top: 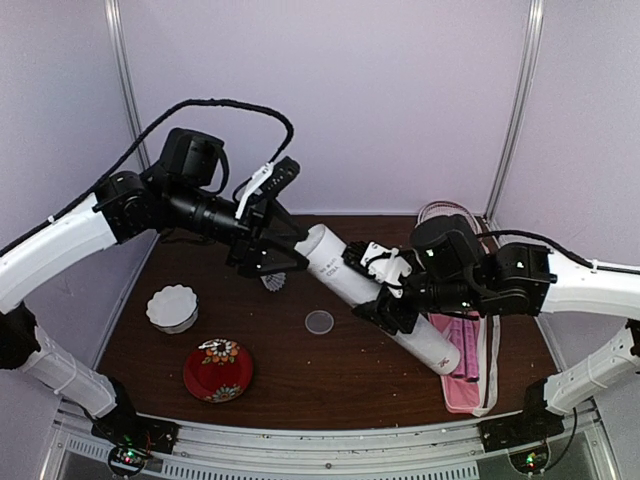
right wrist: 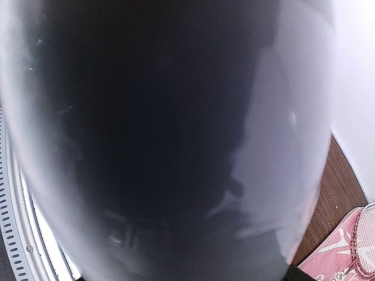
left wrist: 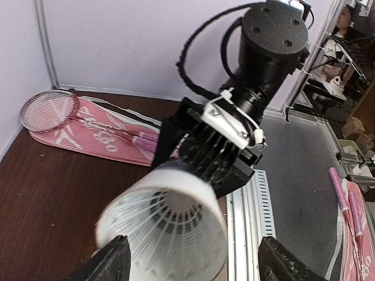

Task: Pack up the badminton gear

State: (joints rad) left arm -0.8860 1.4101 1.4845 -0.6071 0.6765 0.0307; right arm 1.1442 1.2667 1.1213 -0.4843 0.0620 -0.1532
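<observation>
My left gripper keeps going toward the other shuttlecock (top: 273, 283), which lies free below, and closes on it, because a shuttlecock is well inside the long white tube (left wrist: 173, 219).
The long white tube (top: 345, 268) is held slanted above the table, open end toward the far left. My right gripper (top: 388, 300) is shut around its middle; the tube wall (right wrist: 176, 146) fills the right wrist view and hides the fingers. My left gripper (top: 272, 255) is open at the tube's mouth, its fingertips (left wrist: 112, 263) wide on either side. A white feather shuttlecock (left wrist: 173, 219) sits inside the tube. Another shuttlecock (top: 275, 282) lies on the table below the mouth. The pink bag (top: 468, 375) lies at the right with a racquet (left wrist: 50, 111) on it.
A white scalloped bowl (top: 172, 307) and a red floral plate (top: 218, 370) stand at the near left. A small clear round lid (top: 319, 321) lies mid-table. The racquet head (top: 445, 212) reaches the back right corner. Enclosure walls close the back and sides.
</observation>
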